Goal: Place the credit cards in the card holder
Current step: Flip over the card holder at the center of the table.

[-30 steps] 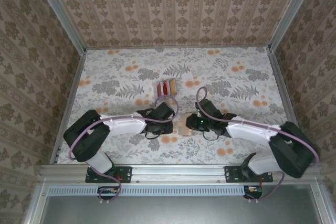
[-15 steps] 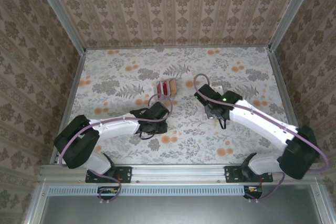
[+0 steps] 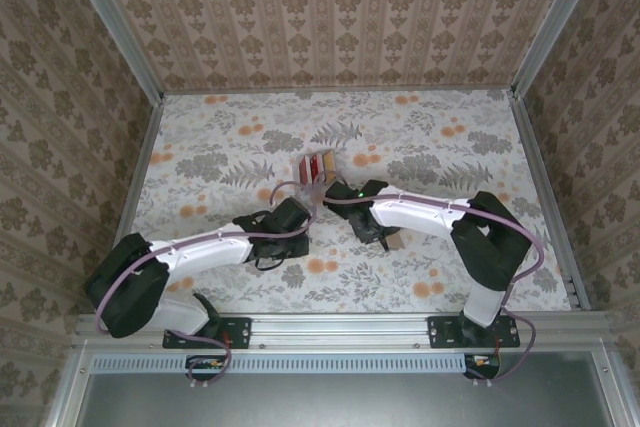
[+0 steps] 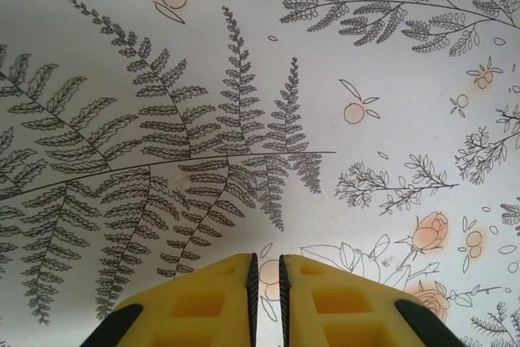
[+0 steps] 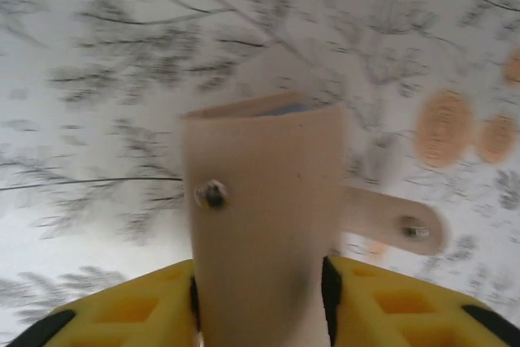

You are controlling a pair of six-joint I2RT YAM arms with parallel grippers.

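Note:
The card holder's strap (image 5: 398, 219) sticks out open, so next my right gripper sets the card holder down and folds the strap while my left gripper braces the body (image 5: 264, 201).
The card holder (image 5: 264, 201), a pinkish-tan wallet with a snap stud and a side strap, stands between the yellow fingers of my right gripper (image 5: 260, 272), which is shut on it. A sliver of its grey-blue inside shows at the top edge. From above, the card holder (image 3: 392, 240) peeks out beside the right gripper (image 3: 380, 232) near the table's middle. The credit cards (image 3: 318, 166), red and tan, stand upright just behind. My left gripper (image 4: 266, 259) hovers shut over bare cloth, holding nothing. In the top view it (image 3: 293, 231) sits left of the card holder.
A small pale rack (image 3: 322, 179) holds the upright cards at the centre back. The floral tablecloth (image 3: 220, 147) is bounded by patterned walls and metal rails (image 3: 140, 167) on both sides. The right arm's elbow (image 3: 485, 232) rises over the right half.
The right gripper shifted a little to the back right, then came back toward the centre with the card holder. The left gripper drew back a little to the left.

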